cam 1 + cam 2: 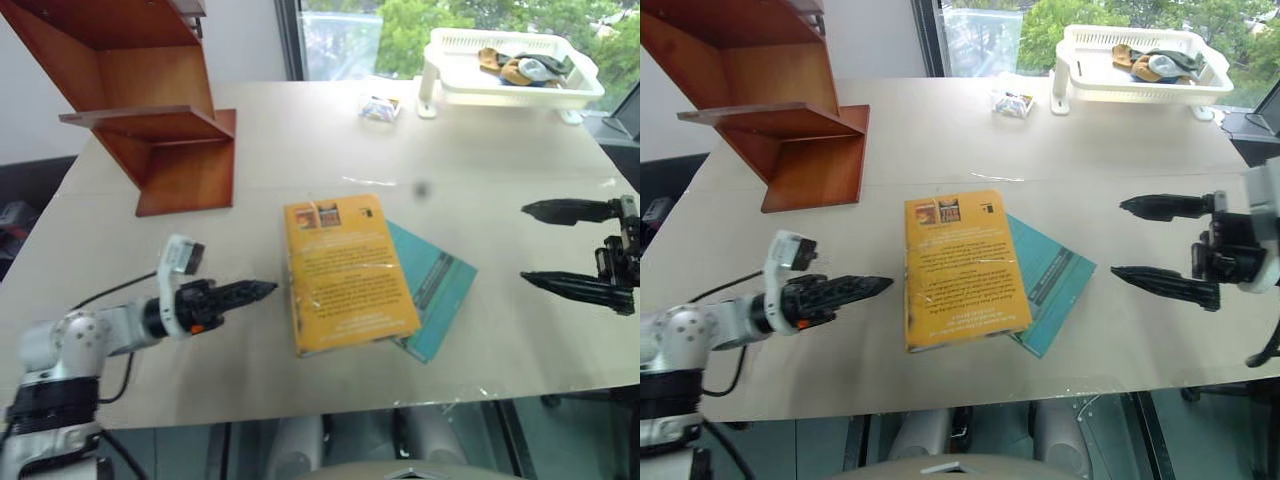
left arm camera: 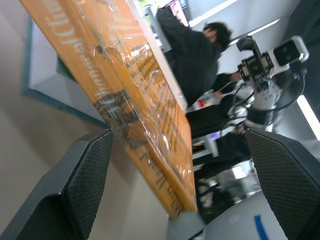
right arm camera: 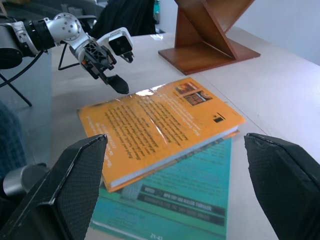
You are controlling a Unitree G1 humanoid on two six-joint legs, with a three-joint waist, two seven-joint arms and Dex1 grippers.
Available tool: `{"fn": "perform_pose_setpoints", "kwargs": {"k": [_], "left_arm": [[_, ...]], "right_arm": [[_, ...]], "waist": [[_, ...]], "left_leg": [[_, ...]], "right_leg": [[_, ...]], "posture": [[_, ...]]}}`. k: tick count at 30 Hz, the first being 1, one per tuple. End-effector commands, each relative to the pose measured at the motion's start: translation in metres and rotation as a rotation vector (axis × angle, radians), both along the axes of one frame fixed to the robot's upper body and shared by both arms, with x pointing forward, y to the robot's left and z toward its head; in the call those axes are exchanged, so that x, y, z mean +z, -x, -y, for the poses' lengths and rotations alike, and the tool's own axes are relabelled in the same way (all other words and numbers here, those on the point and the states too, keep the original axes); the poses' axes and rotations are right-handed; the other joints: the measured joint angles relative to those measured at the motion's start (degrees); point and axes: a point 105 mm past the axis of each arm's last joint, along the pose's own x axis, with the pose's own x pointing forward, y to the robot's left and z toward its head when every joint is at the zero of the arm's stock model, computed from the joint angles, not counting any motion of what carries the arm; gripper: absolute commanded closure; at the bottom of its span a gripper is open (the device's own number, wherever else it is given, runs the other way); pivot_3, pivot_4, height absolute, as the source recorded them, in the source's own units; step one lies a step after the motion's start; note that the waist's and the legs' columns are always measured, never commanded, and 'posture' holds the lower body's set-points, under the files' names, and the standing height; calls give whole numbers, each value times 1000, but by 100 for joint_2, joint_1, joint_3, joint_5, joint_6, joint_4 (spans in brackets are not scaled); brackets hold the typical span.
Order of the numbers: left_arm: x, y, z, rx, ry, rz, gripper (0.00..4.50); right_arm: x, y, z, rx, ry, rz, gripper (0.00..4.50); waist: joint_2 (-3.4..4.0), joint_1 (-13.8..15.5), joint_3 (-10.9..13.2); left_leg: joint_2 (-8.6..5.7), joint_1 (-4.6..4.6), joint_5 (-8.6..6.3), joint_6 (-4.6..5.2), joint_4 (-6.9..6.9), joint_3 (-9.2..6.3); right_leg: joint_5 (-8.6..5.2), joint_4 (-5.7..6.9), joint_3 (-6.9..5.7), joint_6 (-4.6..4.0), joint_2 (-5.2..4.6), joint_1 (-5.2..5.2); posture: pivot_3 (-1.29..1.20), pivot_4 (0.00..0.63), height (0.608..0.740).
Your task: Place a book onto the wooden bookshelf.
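Note:
The yellow-orange book lies crosswise over the slanted teal book, so the teal book [image 1: 438,290] will stay in place when I lift the yellow-orange book.
The yellow-orange book [image 1: 345,270] lies flat in the middle of the table, its far-right part resting on a teal book [image 1: 440,285]. The wooden bookshelf [image 1: 150,100] stands at the far left corner of the table. My left gripper [image 1: 262,290] hovers level just left of the book, pointing at its spine, with its fingers [image 2: 90,175] standing wide apart and nothing between them. My right gripper [image 1: 525,243] hangs to the right of both books, open and empty, pointing left. In the right wrist view the book [image 3: 160,125] lies ahead, with the left gripper [image 3: 117,85] beyond it.
A white plastic basket [image 1: 510,65] holding small items stands at the far right. A small wrapped packet [image 1: 380,107] lies beside it. The table's front edge runs close below the books. A person [image 2: 200,50] in dark clothing sits beyond the table.

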Motion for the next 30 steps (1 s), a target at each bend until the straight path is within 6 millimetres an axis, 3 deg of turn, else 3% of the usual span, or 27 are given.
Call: {"fn": "perform_pose_setpoints", "kwargs": {"k": [1,9,18,22,27,28,30], "left_arm": [[-16,-8,5,11,40,-78,42],[-37,-18,19,-27,77,-179,42],[-39,-24,29,-42,112,-187,42],[-40,-28,35,-56,115,-184,1150],[-28,-27,42,-91,132,-134,3624],[-21,-25,42,-100,137,-103,3912],[-8,-22,41,-110,151,-53,3912]], "right_arm": [[12,5,5,-29,34,57,0],[14,9,12,-73,74,67,0],[15,10,17,-103,73,81,0],[15,9,20,-110,72,84,0],[14,9,22,-117,72,86,0],[13,8,22,-118,72,86,0],[11,8,23,-120,74,83,0]], "waist": [[1,-7,0],[5,3,-4],[26,39,-16],[29,55,-18],[34,66,-20],[34,66,-20],[30,67,-18]], "left_leg": [[-3,0,0,0,0,2],[-6,-1,0,1,2,0],[-11,12,0,1,9,-10],[-17,10,0,1,10,-12],[-17,10,0,1,9,-15],[-19,9,0,1,9,-16],[-21,8,0,2,9,-16]], "right_leg": [[0,1,2,0,0,1],[0,-1,2,1,2,7],[0,-1,-5,1,-7,26],[0,-2,-7,1,-14,27],[0,-2,-10,0,-15,27],[0,-2,-11,0,-19,28],[0,-3,-12,0,-24,28]], "posture": [[0,150,740],[0,150,740],[0,150,740],[0,150,740],[0,150,740],[0,150,740],[0,150,740]]}}
